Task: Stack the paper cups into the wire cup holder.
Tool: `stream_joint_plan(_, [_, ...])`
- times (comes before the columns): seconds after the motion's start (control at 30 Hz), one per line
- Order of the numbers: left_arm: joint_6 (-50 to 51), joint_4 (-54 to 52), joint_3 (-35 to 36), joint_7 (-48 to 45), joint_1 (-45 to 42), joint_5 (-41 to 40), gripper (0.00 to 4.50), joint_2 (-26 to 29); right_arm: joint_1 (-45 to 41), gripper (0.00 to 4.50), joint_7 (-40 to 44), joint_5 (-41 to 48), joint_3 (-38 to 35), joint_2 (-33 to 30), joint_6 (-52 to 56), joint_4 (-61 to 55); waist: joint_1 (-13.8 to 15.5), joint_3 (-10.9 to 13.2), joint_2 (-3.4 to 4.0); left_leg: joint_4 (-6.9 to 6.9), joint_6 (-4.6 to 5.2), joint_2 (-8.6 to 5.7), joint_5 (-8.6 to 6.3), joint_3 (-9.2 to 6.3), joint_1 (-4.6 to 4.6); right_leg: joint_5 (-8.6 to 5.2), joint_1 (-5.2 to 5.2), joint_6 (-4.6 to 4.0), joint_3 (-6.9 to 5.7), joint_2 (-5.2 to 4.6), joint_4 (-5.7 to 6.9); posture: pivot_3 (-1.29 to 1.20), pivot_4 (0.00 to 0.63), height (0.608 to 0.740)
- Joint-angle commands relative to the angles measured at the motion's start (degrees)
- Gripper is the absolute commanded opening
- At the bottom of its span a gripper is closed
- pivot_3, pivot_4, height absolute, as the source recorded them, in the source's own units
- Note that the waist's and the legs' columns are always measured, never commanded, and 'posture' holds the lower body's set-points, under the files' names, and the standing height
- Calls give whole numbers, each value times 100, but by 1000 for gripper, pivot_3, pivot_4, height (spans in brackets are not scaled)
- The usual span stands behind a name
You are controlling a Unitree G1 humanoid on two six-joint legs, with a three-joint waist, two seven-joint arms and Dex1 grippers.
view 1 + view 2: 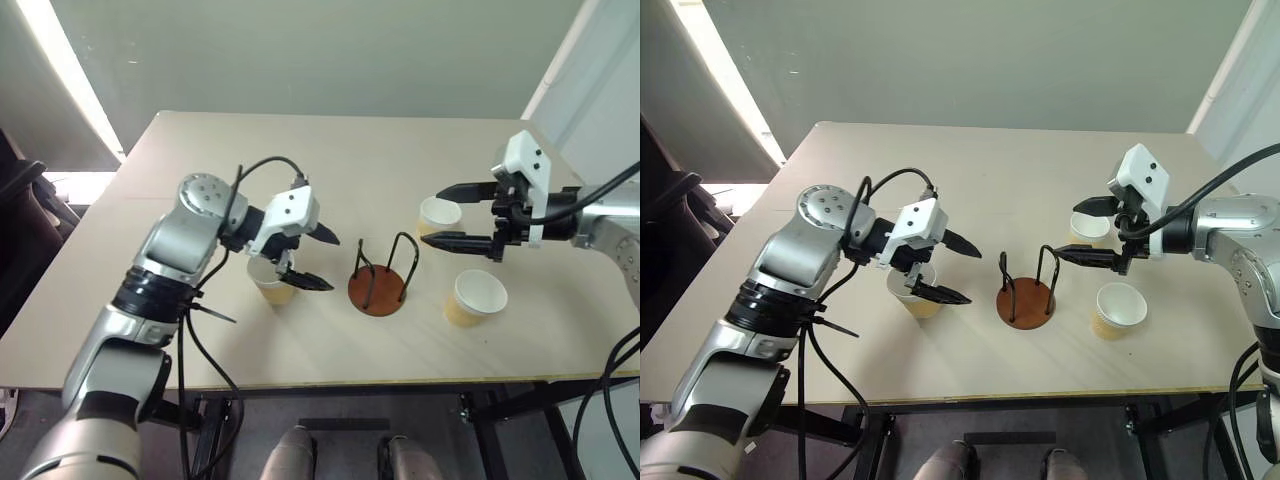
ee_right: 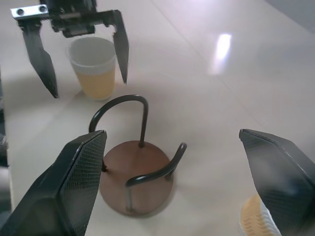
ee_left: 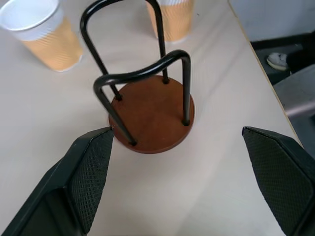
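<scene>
The black wire hoops (image 1: 414,254) stand apart and are about as high as a cup, so I expect the far paper cup (image 1: 439,215) to sit upright between them, with its rim near their tops, when I lower it.
The wire cup holder (image 1: 380,292), a reddish-brown disc with black wire hoops, stands empty at the table's middle front. One tan paper cup (image 1: 268,284) stands upright just left of it, under my left gripper (image 1: 331,264), which hovers open above the table and points toward the holder. Two more paper cups stand right of the holder, one farther back (image 1: 440,212) and one nearer the front (image 1: 478,297). My right gripper (image 1: 433,218) is open near the far cup, pointing toward the holder, holding nothing. In the left wrist view the holder (image 3: 152,115) lies between my open fingers.
The beige table (image 1: 300,160) has bare room behind the holder. Its front edge runs close below the cups. A black cable loops over my left wrist. A dark chair stands off the table's left side.
</scene>
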Motion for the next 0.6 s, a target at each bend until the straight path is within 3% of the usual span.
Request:
stream_joint_plan(0.03, [266,-284,449,91,-39,-313,4461,220,-272,4500,-63,-228,-49,22,-244,110,-3,0,0,-1,-1,1,-1,0,0,-1,-2,-3,0,0,2,0,150,740])
stream_joint_plan(0.33, [1155,-705,1158,582,-27,-977,4461,478,-911,4500,219,-2026,1135,-21,-1691,1399,-18,0,0,-17,-10,4,-7,-2,3,2,-15,-40,-2,-2,3,0,150,740])
stream_joint_plan(0.6, [1542,-1160,1256,844,245,-1252,4461,770,-1561,4500,429,-3181,1801,472,-2861,2586,-88,0,2,-31,-23,27,-11,2,11,23,-31,-46,-13,5,8,0,150,740])
